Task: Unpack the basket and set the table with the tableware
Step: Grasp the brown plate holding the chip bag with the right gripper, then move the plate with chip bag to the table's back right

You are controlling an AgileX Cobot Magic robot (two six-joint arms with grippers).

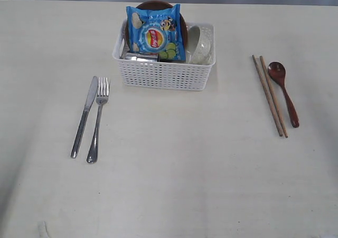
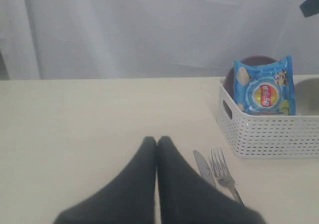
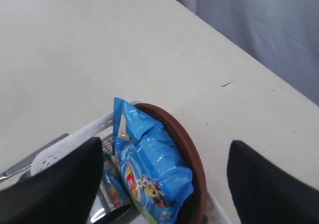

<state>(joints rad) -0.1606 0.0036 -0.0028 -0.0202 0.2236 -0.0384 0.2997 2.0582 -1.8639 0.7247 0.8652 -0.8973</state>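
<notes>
The open fingers of my right gripper are still above the brown plate's rim (image 1: pixel 182 22) and the blue snack bag's corner (image 1: pixel 175 10), so I should go down next until the fingers can close on both.
The white basket (image 1: pixel 165 74) stands at the back middle of the table (image 1: pixel 174 169). In it the brown plate (image 1: pixel 158 5) stands on edge behind a blue snack bag (image 1: pixel 156 33), with the white bowl (image 1: pixel 199 45) and a steel cup (image 1: pixel 140 57) beside them. Knife (image 1: pixel 84 116) and fork (image 1: pixel 98 120) lie left of the basket, chopsticks (image 1: pixel 270 96) and the wooden spoon (image 1: pixel 284 92) right of it. My left gripper (image 2: pixel 157 140) is shut and empty, held back at the front, away from the knife (image 2: pixel 203 167) and fork (image 2: pixel 222 171). Above the basket, my right gripper (image 3: pixel 164 143) is open, still high over the bag (image 3: pixel 154 169) and plate (image 3: pixel 192 154). Neither gripper shows in the exterior view.
A pale curtain (image 2: pixel 149 30) hangs behind the table's far edge. The basket (image 2: pixel 269 132) has cut-out handles at its ends. Bare tabletop lies in front of the basket, between the cutlery and the chopsticks.
</notes>
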